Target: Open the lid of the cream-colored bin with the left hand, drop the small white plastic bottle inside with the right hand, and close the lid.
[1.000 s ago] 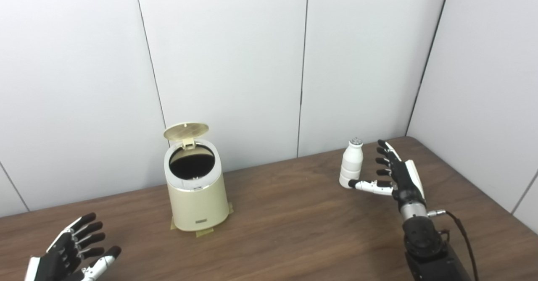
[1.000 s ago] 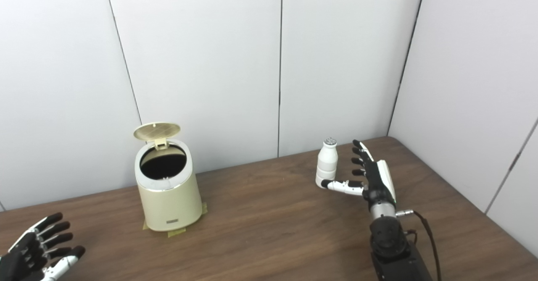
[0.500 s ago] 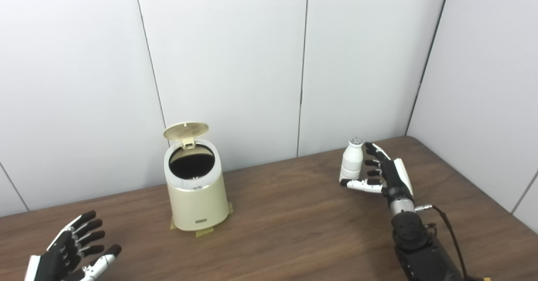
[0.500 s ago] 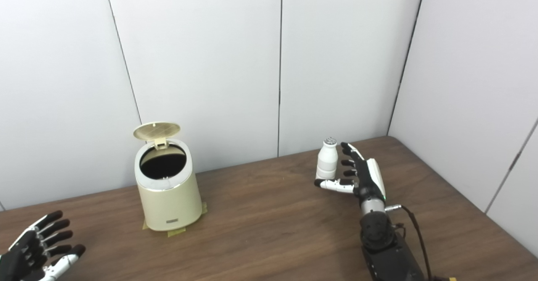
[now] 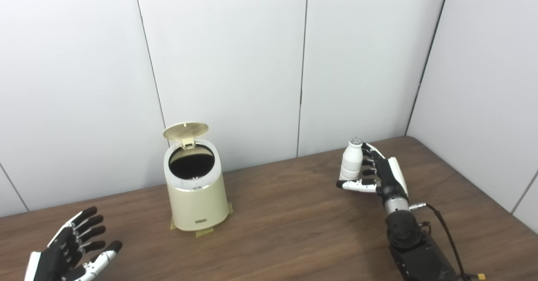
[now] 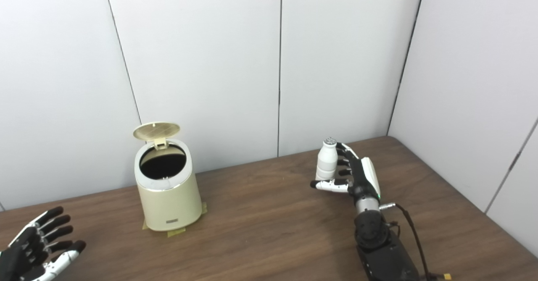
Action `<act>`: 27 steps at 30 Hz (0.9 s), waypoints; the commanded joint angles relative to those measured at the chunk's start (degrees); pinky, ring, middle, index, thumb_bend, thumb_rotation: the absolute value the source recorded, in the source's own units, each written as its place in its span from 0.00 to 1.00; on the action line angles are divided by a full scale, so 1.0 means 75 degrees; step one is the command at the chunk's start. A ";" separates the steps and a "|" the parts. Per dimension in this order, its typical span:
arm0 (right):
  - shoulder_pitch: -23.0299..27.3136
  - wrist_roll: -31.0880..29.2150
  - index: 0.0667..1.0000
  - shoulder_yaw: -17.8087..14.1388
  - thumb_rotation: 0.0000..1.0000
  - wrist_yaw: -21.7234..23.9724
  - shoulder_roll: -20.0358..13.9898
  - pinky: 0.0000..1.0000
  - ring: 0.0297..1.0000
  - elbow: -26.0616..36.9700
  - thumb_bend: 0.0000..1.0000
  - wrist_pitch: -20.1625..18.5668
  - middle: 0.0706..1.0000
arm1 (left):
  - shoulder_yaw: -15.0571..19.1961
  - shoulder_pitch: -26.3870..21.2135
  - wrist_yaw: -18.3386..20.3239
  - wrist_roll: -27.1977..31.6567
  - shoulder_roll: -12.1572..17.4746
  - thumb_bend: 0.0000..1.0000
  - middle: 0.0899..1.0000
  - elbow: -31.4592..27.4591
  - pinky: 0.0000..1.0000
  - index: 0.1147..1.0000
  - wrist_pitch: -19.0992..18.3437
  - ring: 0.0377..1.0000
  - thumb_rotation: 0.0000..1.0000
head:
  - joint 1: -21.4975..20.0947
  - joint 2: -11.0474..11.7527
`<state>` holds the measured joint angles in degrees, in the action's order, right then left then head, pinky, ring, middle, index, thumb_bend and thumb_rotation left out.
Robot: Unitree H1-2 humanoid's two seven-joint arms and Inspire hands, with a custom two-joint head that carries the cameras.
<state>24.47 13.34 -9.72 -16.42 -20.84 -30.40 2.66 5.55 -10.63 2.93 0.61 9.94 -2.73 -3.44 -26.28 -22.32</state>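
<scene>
The round lid (image 5: 185, 130) is joined to the bin's back rim by a hinge (image 5: 188, 143), so it will swing forward and lie flush when I push it.
The cream-colored bin (image 5: 196, 197) stands on the wooden table left of centre, its round lid (image 5: 185, 130) tipped up at the back and its dark opening showing. A small white plastic bottle (image 5: 351, 160) stands upright at the right, near the back wall. My right hand (image 5: 380, 175) is open and right against the bottle's right side, fingers spread behind it and thumb stretched across in front of its base, not closed around it. My left hand (image 5: 73, 249) rests open, fingers spread, low at the front left, well away from the bin.
The brown wooden table (image 5: 286, 226) is bounded by white wall panels at the back and on the right. Tan tape holds the bin's base (image 5: 204, 232) to the tabletop. A black cable (image 5: 447, 230) trails from my right wrist.
My right hand has moved left toward the bottle, from beside it with a gap to up against it. The bin, lid and left hand have barely moved.
</scene>
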 commanded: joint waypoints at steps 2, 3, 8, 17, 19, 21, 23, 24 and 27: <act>0.0429 0.0025 0.82 -0.0031 0.05 -0.0247 -0.0148 0.65 0.76 0.0152 0.82 0.0337 0.83 | -0.0017 -0.0183 -0.0020 -0.0025 0.0045 0.58 0.79 -0.0238 0.70 0.84 0.0080 0.78 0.00 | -0.0010 0.0009; 0.0443 -0.0008 0.82 -0.0044 0.04 -0.0277 -0.0119 0.65 0.76 0.0138 0.82 0.0353 0.82 | -0.0016 -0.0180 -0.0019 -0.0013 0.0042 0.57 0.80 -0.0240 0.71 0.84 0.0078 0.78 0.00 | -0.0010 0.0009; 0.0509 -0.0099 0.80 -0.0023 0.01 -0.0349 -0.0048 0.67 0.76 0.0012 0.79 0.0518 0.81 | -0.0029 -0.0172 -0.0024 -0.0023 0.0040 0.56 0.80 -0.0270 0.72 0.85 0.0060 0.78 0.00 | -0.0010 0.0009; 0.0681 -0.0003 0.70 -0.0135 0.00 -0.1158 0.0223 0.55 0.59 -0.0363 0.72 0.1043 0.64 | -0.0086 -0.0226 0.0034 -0.0104 0.0168 0.54 0.80 0.0011 0.78 0.86 0.0354 0.79 0.00 | 0.0001 -0.0028; 0.0739 0.0030 0.66 -0.0140 0.00 -0.1405 0.0280 0.51 0.54 -0.0473 0.63 0.1109 0.54 | -0.0079 -0.0203 0.0027 -0.0117 0.0179 0.55 0.80 0.0005 0.78 0.86 0.0310 0.79 0.00 | 0.0000 -0.0032; 0.0756 -0.0040 0.53 -0.0142 0.00 -0.1492 0.0320 0.46 0.50 -0.0518 0.54 0.1231 0.45 | -0.0090 -0.0182 0.0024 -0.0162 0.0208 0.55 0.80 -0.0005 0.78 0.86 0.0310 0.79 0.00 | 0.0001 -0.0045; 0.0776 -0.0097 0.52 -0.0146 0.00 -0.1555 0.0344 0.42 0.42 -0.0600 0.52 0.1368 0.46 | -0.0099 -0.0168 0.0011 -0.0193 0.0220 0.54 0.81 -0.0048 0.82 0.86 0.0236 0.80 0.00 | 0.0004 -0.0049; 0.0783 -0.0074 0.51 -0.0132 0.00 -0.1603 0.0345 0.40 0.40 -0.0635 0.52 0.1404 0.47 | -0.0100 -0.0165 -0.0004 -0.0212 0.0224 0.54 0.81 -0.0061 0.83 0.86 0.0203 0.81 0.00 | 0.0010 -0.0061; 0.0798 -0.0018 0.49 -0.0098 0.00 -0.1728 0.0340 0.35 0.39 -0.0733 0.51 0.1505 0.47 | -0.0109 -0.0163 0.0029 -0.0192 0.0254 0.53 0.81 -0.0044 0.83 0.87 0.0264 0.81 0.00 | 0.0006 -0.0066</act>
<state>27.59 12.86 -10.17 -27.90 -17.45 -36.52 11.18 4.78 -10.27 3.05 -0.29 10.93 -1.94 -3.21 -26.19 -22.76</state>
